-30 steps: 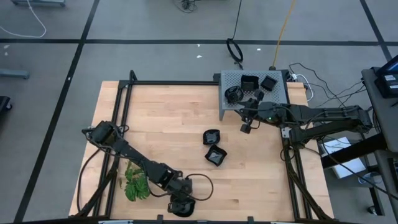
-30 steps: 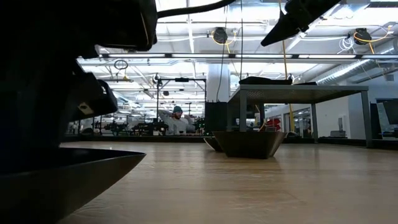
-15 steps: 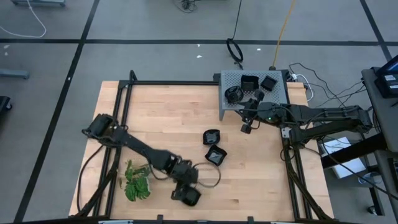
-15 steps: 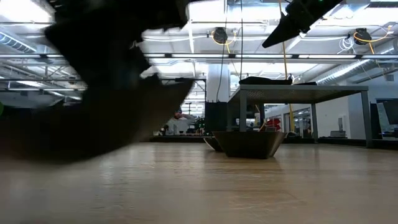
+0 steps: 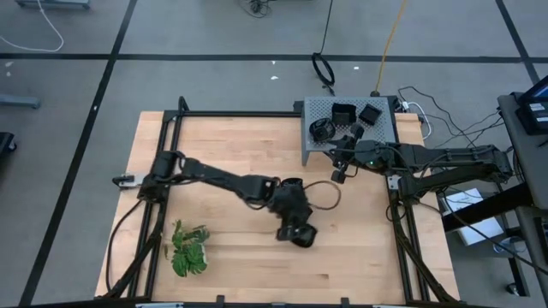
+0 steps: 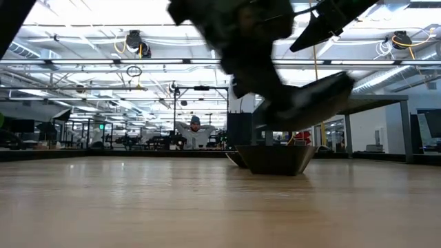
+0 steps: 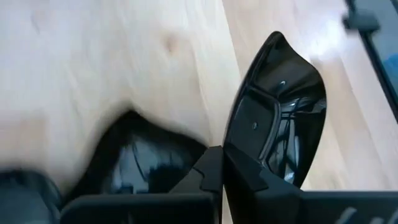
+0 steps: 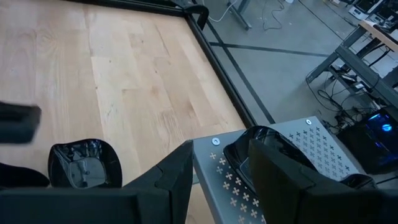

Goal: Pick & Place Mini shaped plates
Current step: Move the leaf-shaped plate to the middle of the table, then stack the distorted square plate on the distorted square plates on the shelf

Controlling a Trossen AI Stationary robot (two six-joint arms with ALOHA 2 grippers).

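I should put the held plate down on clear wood [image 6: 355, 180] and move away before my right gripper takes the second plate [image 6: 274, 160], because my left gripper's arm is covering it.
My left gripper [image 5: 295, 224] [image 7: 222, 171] hangs over the middle of the table, shut on a glossy black square mini plate [image 5: 302, 236] [image 6: 310, 100]. Below it a second black plate [image 7: 140, 158] rests on the wood, mostly hidden by the arm in the high view. Another plate [image 5: 292, 185] [image 8: 85, 163] sits just beyond, base down. Three more plates [image 5: 343, 112] lie on the grey perforated box [image 5: 384, 128]. My right gripper [image 5: 340, 175] [image 8: 221, 180] is open in the air, at the box's near left corner. My left gripper pinches the square plate by its rim [image 7: 229, 146], one finger on the hollow inner side and one on the underside. The fingers slant down from the table's left. The plate is lifted clear and tilted on edge, sticking out beyond the fingertips.
A green leafy plant [image 5: 188, 252] lies near the table's near left corner. The black frame rails [image 5: 163, 171] run along the left and right sides. Bare wood [image 5: 223, 145] stretches across the far left part of the table. A person sits far off in the room [image 6: 196, 131].
My left gripper has risen from the table's near edge and swung right and toward the far side, ending over the middle. The plate it holds came off the wood and travelled with it, now tilted in the air. The right arm stayed still.
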